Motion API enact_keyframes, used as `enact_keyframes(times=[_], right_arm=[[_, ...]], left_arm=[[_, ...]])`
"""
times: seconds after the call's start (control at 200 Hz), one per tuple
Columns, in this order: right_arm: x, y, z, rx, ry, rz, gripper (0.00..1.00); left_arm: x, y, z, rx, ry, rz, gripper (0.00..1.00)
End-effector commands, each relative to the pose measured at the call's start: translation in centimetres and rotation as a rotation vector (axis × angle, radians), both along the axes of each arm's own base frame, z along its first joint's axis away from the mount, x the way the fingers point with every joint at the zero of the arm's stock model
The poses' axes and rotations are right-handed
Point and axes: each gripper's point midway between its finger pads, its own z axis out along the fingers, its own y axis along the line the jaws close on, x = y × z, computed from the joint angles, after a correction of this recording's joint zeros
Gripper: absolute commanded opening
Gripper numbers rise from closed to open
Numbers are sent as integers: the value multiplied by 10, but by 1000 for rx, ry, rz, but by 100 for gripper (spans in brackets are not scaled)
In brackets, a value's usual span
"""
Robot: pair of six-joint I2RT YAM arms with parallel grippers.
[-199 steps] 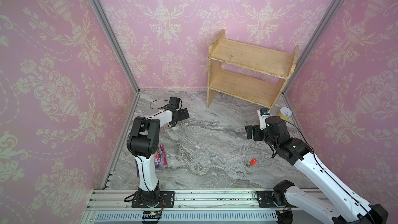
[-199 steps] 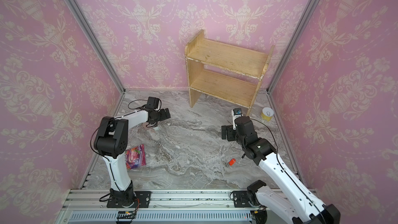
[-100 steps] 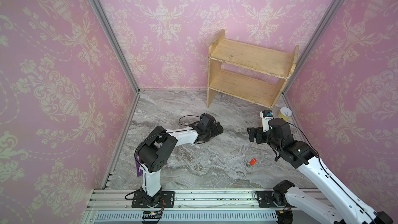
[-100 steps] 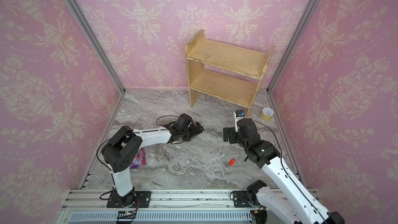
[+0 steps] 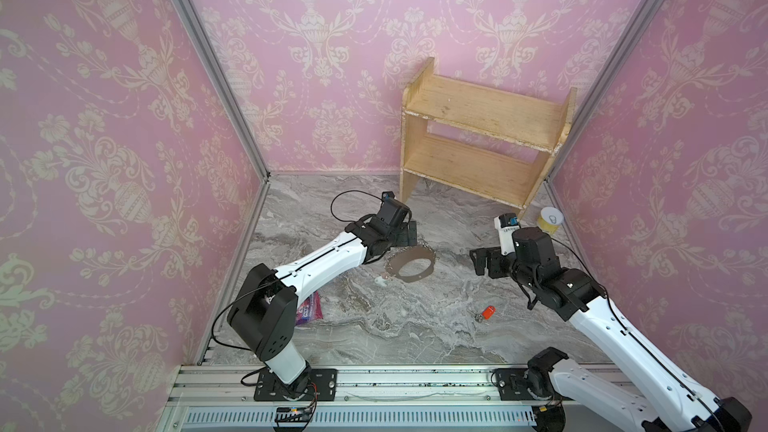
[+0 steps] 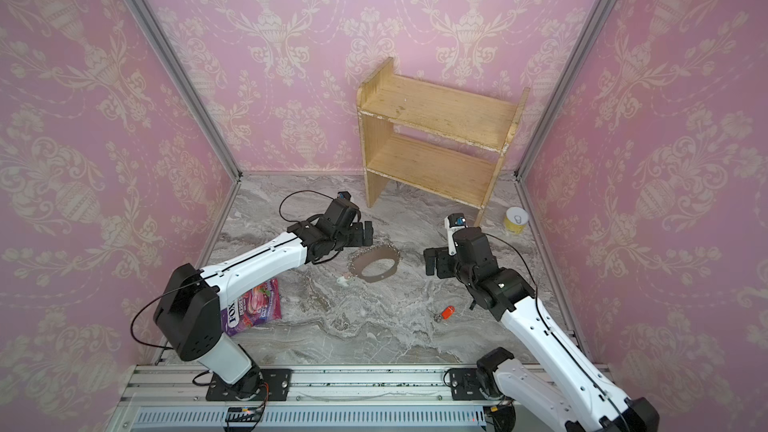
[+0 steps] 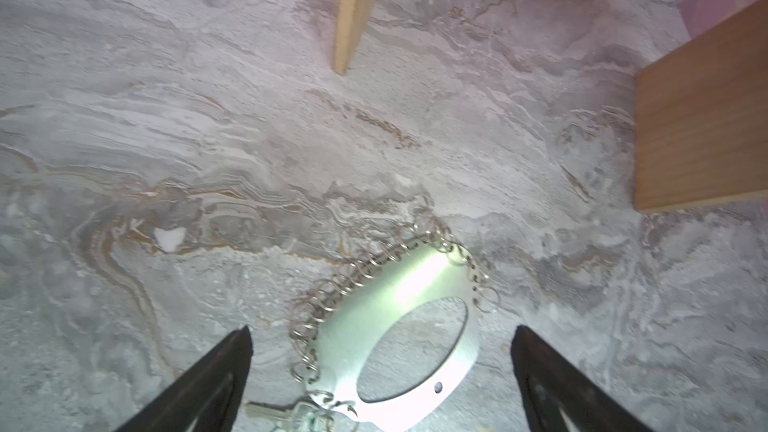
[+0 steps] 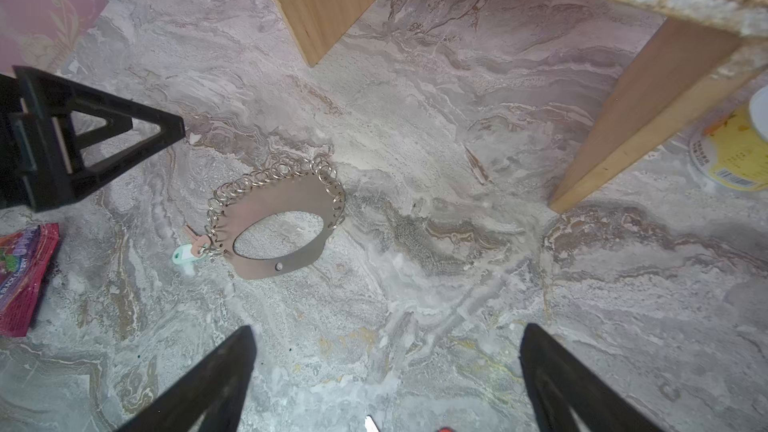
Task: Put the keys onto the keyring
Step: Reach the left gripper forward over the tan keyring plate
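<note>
Next, I turn the keyring (image 6: pixel 369 256) around with my left gripper until the keyring's split rings (image 6: pixel 376 248), which now face the rack, away from the loose keys, face the front.
The keyring (image 5: pixel 409 281) is a flat tan-brown crescent edged with silver split rings, lying mid-floor in both top views (image 6: pixel 376 277). A mint-tagged key (image 8: pixel 185 253) hangs on one end. The keys (image 5: pixel 487 312), a small silver key with a red-orange tag, lie loose on the floor (image 6: pixel 446 312) to its front right. My left gripper (image 5: pixel 409 232) hovers open just behind the keyring, with the band (image 7: pixel 374 317) below its spread fingers (image 7: pixel 381 328). My right gripper (image 5: pixel 484 261) is open to the right of the keyring (image 8: pixel 286 197), holding nothing (image 8: pixel 386 328).
A wooden two-shelf rack (image 5: pixel 478 139) stands at the back right, with a yellow can (image 5: pixel 549 220) beside its right leg. A purple candy bag (image 6: pixel 253 309) lies at the front left by my left arm's base. Pink walls close in three sides.
My left arm has swung from near the left wall to the middle of the floor, over the keyring. The right arm has shifted only slightly. My left gripper has opened and let go of the keyring; the right stays open.
</note>
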Motion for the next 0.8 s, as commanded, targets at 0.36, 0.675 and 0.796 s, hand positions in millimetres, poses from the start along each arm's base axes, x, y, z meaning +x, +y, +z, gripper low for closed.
enact_keyframes(times=[0.36, 0.675, 0.796], right_arm=[[-12, 11, -24, 88, 105, -1, 100], [-12, 19, -38, 128, 148, -1, 100], [-12, 18, -45, 128, 166, -13, 100]], left_arm=[[-36, -34, -109, 79, 332, -288, 99], [-102, -49, -124, -31, 484, -281, 99], [-139, -82, -132, -95, 539, -329, 99]])
